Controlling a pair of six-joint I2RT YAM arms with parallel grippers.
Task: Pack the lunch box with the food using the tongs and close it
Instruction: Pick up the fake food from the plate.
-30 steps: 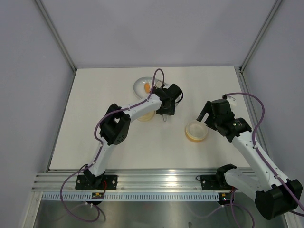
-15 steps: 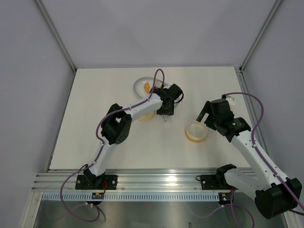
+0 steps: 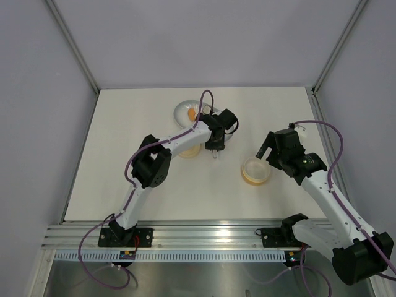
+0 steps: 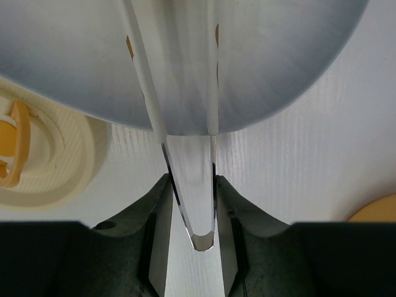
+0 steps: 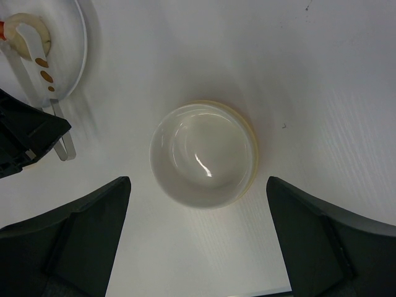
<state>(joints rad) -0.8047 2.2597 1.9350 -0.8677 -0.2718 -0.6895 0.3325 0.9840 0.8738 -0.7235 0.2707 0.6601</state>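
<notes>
Next, I close my right gripper and push the box's outer side (image 3: 267, 178) toward the dish with it, because the lunch box (image 3: 255, 170) stands away from the tongs in my left gripper.
The silvery tongs (image 4: 203, 238) lie with their joined end between my left gripper's (image 4: 192, 179) fingers, which press both legs. The legs run up over the white oval dish (image 4: 278, 62). From above, the left gripper (image 3: 214, 147) sits at the dish's near right edge, with the tongs' end (image 3: 214, 155) poking out. The lunch box (image 5: 203, 154), a pale-yellow tub, stands empty on the table (image 3: 255, 171). My right gripper (image 5: 198, 185) hangs wide open over it. The lid (image 4: 43, 161) with its orange mark lies left of the left gripper. Orange food (image 3: 192, 113) rests in the dish.
The left forearm crosses over the lid (image 3: 189, 150) in the top view. A pale round piece (image 5: 25, 28) shows in the dish (image 5: 79, 55) in the right wrist view. Grey walls stand on three sides of the white table (image 3: 124, 161).
My left gripper's jaws have narrowed onto the tongs' legs. Both arms have stayed nearly where they were.
</notes>
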